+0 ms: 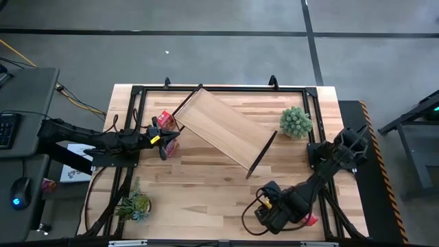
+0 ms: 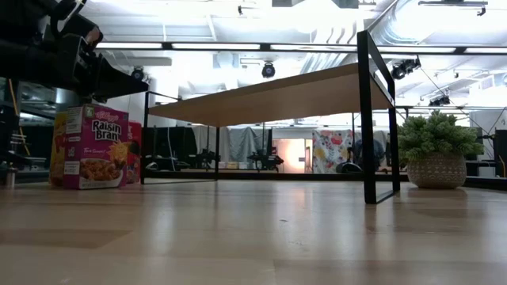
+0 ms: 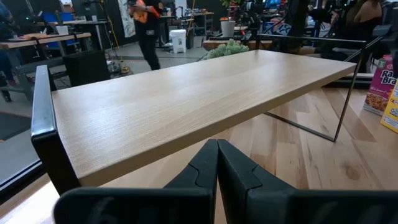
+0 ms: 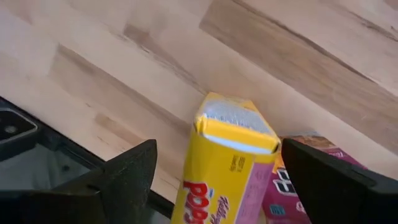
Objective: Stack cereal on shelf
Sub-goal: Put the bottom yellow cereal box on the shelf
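Note:
The yellow cereal box (image 4: 225,171) should turn square with the fingers when I close my right gripper, because its top front edge (image 4: 239,140) slants between them.
The shelf (image 1: 223,127) is a light-wood board on dark end frames, standing slantwise at the table's middle. It also shows in the low view (image 2: 277,93). A magenta Raisin Bran cereal box (image 2: 95,146) stands by its left end, with a yellow box (image 2: 57,146) and a red box (image 2: 133,150) beside it. My left gripper (image 3: 217,165) is shut and empty, above these boxes, facing the shelf's end. My right gripper (image 4: 217,162) is open near the front right edge. Its fingers stand on either side of a yellow cereal box (image 4: 227,155) without touching it. A pink box (image 4: 298,180) lies beside it.
A potted plant (image 1: 295,121) stands at the back right, by the shelf's right end. A second plant (image 1: 134,204) stands at the front left. A black metal frame (image 1: 219,88) runs around the tabletop. Bare wood (image 1: 206,185) lies in front of the shelf.

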{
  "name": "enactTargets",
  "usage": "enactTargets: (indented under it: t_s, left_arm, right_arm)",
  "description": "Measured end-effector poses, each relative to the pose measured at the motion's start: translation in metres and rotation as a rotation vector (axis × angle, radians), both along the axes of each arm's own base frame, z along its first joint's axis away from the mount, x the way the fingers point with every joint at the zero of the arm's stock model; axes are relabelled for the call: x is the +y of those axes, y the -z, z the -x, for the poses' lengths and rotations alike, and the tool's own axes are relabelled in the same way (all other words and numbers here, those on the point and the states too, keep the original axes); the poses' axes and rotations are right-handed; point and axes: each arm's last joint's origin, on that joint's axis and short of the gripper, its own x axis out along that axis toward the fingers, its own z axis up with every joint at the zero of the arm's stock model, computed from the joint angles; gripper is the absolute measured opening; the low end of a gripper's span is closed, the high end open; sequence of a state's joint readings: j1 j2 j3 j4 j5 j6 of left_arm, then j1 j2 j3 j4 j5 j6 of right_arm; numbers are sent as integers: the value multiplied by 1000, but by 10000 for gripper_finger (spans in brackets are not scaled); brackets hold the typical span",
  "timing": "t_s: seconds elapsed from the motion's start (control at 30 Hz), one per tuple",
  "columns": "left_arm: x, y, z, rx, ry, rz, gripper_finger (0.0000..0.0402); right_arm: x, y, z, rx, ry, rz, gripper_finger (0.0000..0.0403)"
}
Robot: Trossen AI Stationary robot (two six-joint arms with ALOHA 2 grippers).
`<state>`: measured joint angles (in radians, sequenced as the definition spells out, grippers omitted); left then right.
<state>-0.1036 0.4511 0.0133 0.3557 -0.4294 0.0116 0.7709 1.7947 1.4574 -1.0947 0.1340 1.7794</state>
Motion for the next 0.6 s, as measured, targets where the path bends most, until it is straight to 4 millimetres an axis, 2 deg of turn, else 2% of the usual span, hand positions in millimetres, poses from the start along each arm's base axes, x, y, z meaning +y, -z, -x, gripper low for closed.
enactTargets:
  t_s: [0.13,0.43,0.6]
  left_arm:
    - [0,0,0,0,0,0,1]
    - [0,0,0,0,0,0,1]
    - [0,0,0,0,0,0,1]
  right_arm:
    - [-2,0,-2,3,11,-3,308]
    - [-3,0,-2,24,2,-19,194]
    - [-3,0,-4,13,-32,-23,155]
